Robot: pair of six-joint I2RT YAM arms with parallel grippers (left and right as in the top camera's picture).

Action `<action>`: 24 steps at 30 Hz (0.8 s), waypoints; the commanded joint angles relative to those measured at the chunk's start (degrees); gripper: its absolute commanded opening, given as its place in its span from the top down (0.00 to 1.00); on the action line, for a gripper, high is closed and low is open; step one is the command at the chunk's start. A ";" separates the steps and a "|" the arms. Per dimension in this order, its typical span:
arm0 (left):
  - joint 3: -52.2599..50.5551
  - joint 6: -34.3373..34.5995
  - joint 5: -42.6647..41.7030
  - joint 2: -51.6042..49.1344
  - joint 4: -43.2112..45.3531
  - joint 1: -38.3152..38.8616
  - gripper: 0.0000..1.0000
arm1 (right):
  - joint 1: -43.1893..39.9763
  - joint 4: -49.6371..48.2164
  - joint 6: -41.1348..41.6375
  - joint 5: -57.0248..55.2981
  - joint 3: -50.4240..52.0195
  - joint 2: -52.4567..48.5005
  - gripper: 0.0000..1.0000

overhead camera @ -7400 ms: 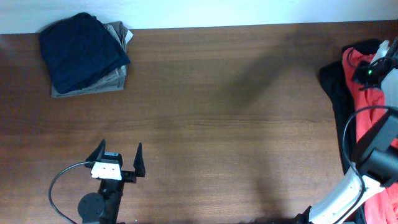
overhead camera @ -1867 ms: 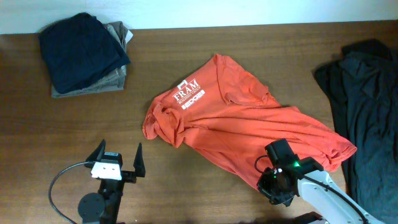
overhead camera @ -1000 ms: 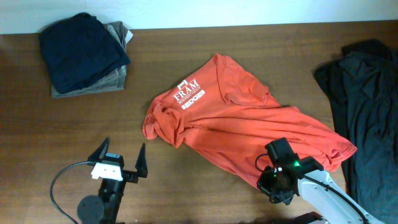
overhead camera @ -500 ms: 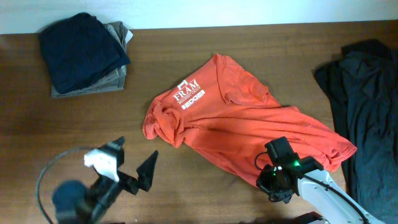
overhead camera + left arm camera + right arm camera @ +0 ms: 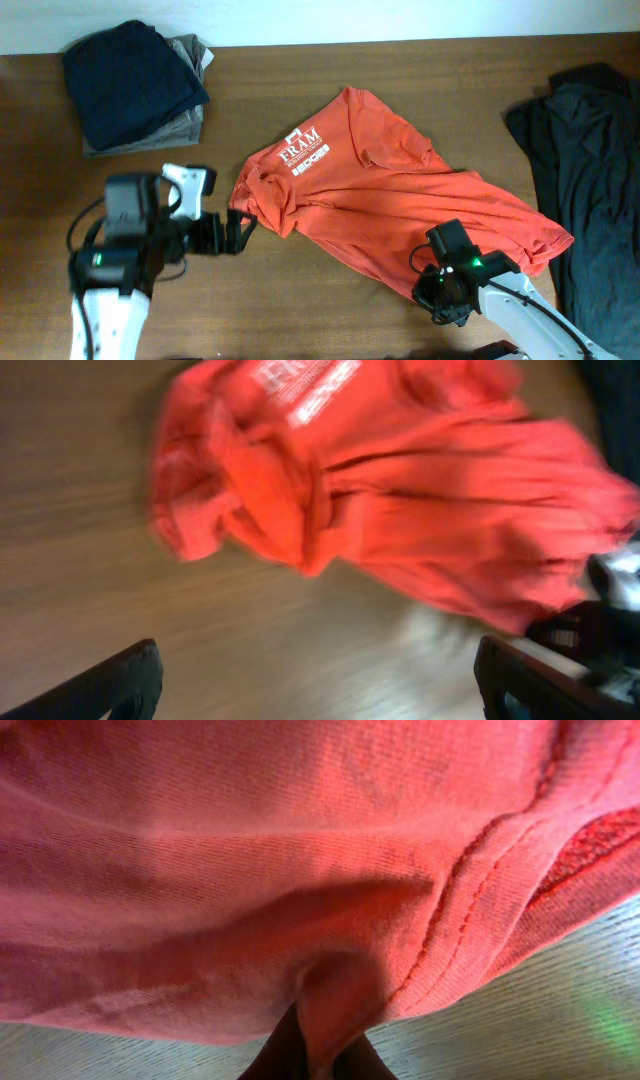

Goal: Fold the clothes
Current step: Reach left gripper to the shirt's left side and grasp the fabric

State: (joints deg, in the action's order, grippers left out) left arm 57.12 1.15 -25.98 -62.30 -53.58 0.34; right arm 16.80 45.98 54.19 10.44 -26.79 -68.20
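I should expect a stitched hem tucked among the folds when I pull the cloth, because the orange-red T-shirt's corner [image 5: 193, 518] is bunched into doubled folds [image 5: 268, 485].
The orange-red T-shirt [image 5: 380, 200] with white lettering lies crumpled across the middle of the table. It also shows in the left wrist view [image 5: 400, 470]. My left gripper [image 5: 238, 231] is open, close to the shirt's left edge, above bare wood [image 5: 310, 680]. My right gripper [image 5: 440, 285] is at the shirt's lower right hem and is shut on a pinch of the red cloth [image 5: 330, 1000].
A folded stack of navy [image 5: 130, 80] and grey [image 5: 190, 120] garments sits at the back left. A dark garment pile [image 5: 585, 170] lies along the right edge.
My left arm has swung up from the front edge and forward to the shirt's left edge. The right gripper has dragged the shirt from the right side onto the middle of the table.
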 commanded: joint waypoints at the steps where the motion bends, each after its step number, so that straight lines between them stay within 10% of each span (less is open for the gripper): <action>1: 8.85 7.21 20.20 -7.98 -2.67 7.41 0.01 | -0.37 -0.46 0.28 -0.55 -0.87 0.00 0.90; 24: 12.57 14.91 19.80 -40.41 11.43 12.46 0.11 | -0.37 -0.37 -0.81 -0.52 -0.87 0.00 0.91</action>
State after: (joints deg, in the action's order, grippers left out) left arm 68.97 14.48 -6.79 -100.44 -42.37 13.28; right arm 16.80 45.45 53.74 10.44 -26.83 -68.20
